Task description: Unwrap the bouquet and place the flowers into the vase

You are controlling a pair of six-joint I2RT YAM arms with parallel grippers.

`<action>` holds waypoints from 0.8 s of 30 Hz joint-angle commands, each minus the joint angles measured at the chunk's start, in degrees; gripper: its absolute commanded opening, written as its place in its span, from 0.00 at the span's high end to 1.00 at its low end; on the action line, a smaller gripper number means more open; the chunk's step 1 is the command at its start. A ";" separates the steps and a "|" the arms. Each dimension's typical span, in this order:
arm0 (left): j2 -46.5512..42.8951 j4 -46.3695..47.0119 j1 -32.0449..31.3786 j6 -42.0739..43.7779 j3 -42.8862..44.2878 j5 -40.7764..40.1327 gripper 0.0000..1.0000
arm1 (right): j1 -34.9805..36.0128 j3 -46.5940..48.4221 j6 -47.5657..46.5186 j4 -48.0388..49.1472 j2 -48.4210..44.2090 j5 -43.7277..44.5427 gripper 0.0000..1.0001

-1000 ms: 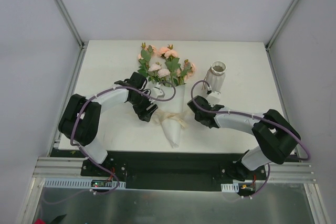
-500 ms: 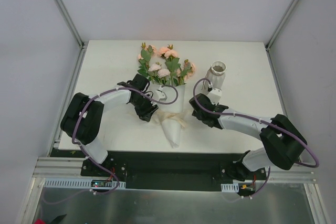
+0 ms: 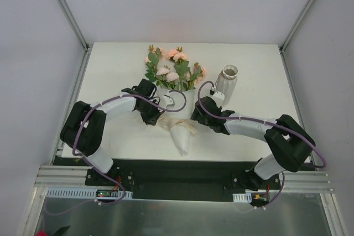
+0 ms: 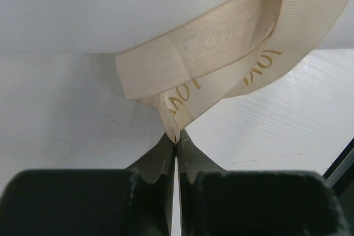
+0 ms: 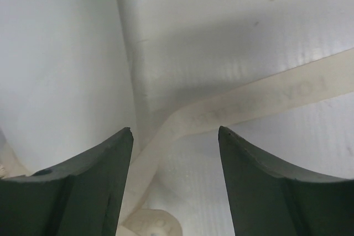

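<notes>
I should now hold the cream ribbon's loop point(image 4: 172, 115) and pull away until the bow point(image 3: 181, 122) opens, as my left gripper's fingers have the loop clear of the white paper cone.
The bouquet point(image 3: 176, 75) lies mid-table, peach-pink flowers and green leaves pointing away, its white paper cone point(image 3: 181, 139) pointing toward the arm bases. A cream ribbon bow point(image 3: 180, 127) ties the cone. My left gripper point(image 3: 157, 118) is at the cone's left side; in the left wrist view it point(image 4: 176, 136) is shut on a loop of the ribbon point(image 4: 221, 53). My right gripper point(image 3: 197, 113) sits at the cone's right side, open point(image 5: 176, 131), with a ribbon tail point(image 5: 249, 100) lying on the table between its fingers and the cone point(image 5: 61, 70) to the left. The off-white vase point(image 3: 227, 79) stands upright behind it.
The white table point(image 3: 110, 70) ends in grey walls at the back and both sides, with metal corner posts point(image 3: 66, 9). Purple cables loop over both arms near the bouquet point(image 3: 176, 96).
My left gripper has shut on the ribbon loop. My right gripper has opened and moved left from the vase's foot to the cone's right side.
</notes>
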 commanded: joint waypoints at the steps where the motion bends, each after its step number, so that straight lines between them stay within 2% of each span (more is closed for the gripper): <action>1: -5.43 -1.24 -0.42 -0.24 -0.10 -0.47 1.00 | 0.54 0.24 3.92 5.37 -3.90 -8.03 0.33; 7: -5.54 -1.51 -0.42 -0.59 -0.10 -0.47 1.00 | 0.37 -0.56 7.00 4.93 -6.74 -12.79 0.32; 14: -4.92 -1.42 -0.50 -1.03 0.25 -0.47 1.00 | 0.19 1.46 9.20 4.32 -2.17 -18.94 0.39; 19: -5.27 -1.42 -0.50 -0.68 -0.18 -0.82 1.00 | 0.10 0.24 9.73 3.87 -3.91 -19.13 0.43; 20: -5.18 -1.42 -0.50 -0.77 -0.27 -0.91 1.00 | 0.02 0.06 9.82 3.87 -4.27 -19.04 0.45; 23: -4.83 -1.50 -0.59 -0.77 -0.36 -1.09 1.00 | 0.10 0.06 9.82 3.96 -5.06 -18.07 0.66; 24: -4.83 -1.42 -0.50 -0.77 -0.45 -1.26 1.00 | 0.10 0.06 9.90 3.96 -5.32 -17.46 0.77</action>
